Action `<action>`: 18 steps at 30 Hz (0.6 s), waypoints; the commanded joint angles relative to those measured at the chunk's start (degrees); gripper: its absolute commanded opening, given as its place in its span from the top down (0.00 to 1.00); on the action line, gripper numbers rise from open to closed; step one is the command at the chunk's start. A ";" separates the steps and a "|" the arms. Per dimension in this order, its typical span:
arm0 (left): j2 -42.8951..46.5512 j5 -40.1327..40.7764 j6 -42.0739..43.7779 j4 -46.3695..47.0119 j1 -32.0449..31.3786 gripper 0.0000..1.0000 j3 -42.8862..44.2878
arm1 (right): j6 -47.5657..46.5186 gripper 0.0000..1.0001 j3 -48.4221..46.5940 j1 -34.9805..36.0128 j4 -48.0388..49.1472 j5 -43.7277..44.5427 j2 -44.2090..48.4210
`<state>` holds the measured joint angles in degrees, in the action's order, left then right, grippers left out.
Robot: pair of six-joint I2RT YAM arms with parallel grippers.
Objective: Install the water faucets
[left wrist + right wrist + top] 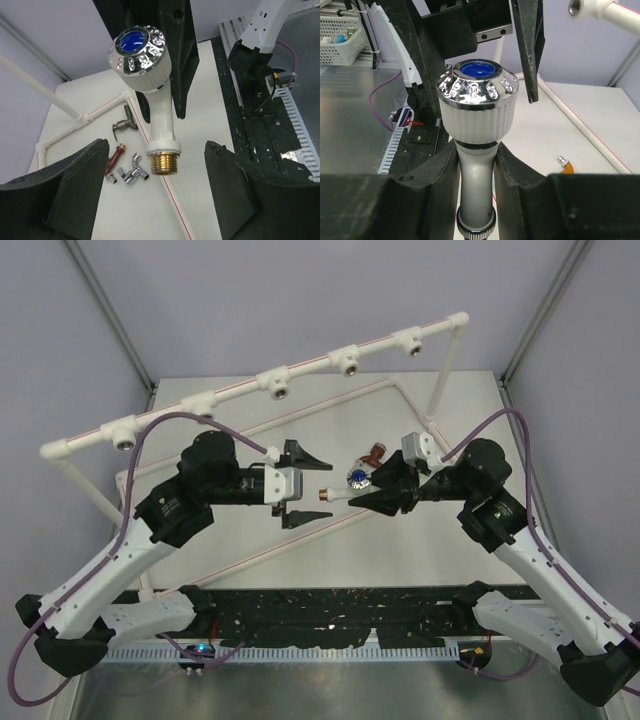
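The white faucet (477, 112) is tilted in my right gripper's fingers, so my left gripper should hold its brass thread (163, 163) while my right gripper takes a new, square grip on the faucet's stem.
My right gripper (378, 492) is shut on the white faucet (343, 489) and holds it above the table, with its brass threaded end toward the left arm. In the right wrist view the jaws (476, 170) clamp its white stem below the chrome knob with a blue cap (477, 87). My left gripper (308, 487) is open. In the left wrist view its fingers (82, 175) flank the brass thread (166, 162) without touching it. The copper-brown faucet (114, 160), the chrome faucet (131, 171) and the dark bronze-grey faucet (123, 126) lie on the table. The orange-gold faucet (566, 165) lies there too.
The white pipe frame (200, 403) with several metal-ringed tee sockets (280, 388) spans the back of the table on thin legs. Its lower pipes with red stripes (300, 536) run across the tabletop under the grippers. A black strip lies along the near edge.
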<state>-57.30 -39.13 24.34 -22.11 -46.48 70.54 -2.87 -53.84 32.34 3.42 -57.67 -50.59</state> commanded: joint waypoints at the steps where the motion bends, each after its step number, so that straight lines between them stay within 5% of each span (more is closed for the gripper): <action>1: -1.58 0.81 -0.69 -0.47 -1.95 0.22 1.96 | 0.67 0.95 0.93 0.62 3.95 -0.87 1.72; 12: -5.02 5.03 -4.21 -2.33 -3.27 0.45 3.55 | 2.79 0.95 3.92 0.80 7.30 0.01 3.83; 16: -5.37 6.96 -6.75 -1.71 -3.53 0.81 4.08 | 4.35 0.92 5.41 0.80 9.14 0.54 4.00; 18: -5.19 8.63 -8.86 -0.92 -3.53 1.00 3.73 | 6.11 0.78 6.73 0.80 11.77 0.54 4.09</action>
<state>-62.63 -34.52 19.25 -26.24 -49.98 72.07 -0.62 -48.60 32.56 8.93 -56.10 -47.46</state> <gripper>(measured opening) 0.241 0.347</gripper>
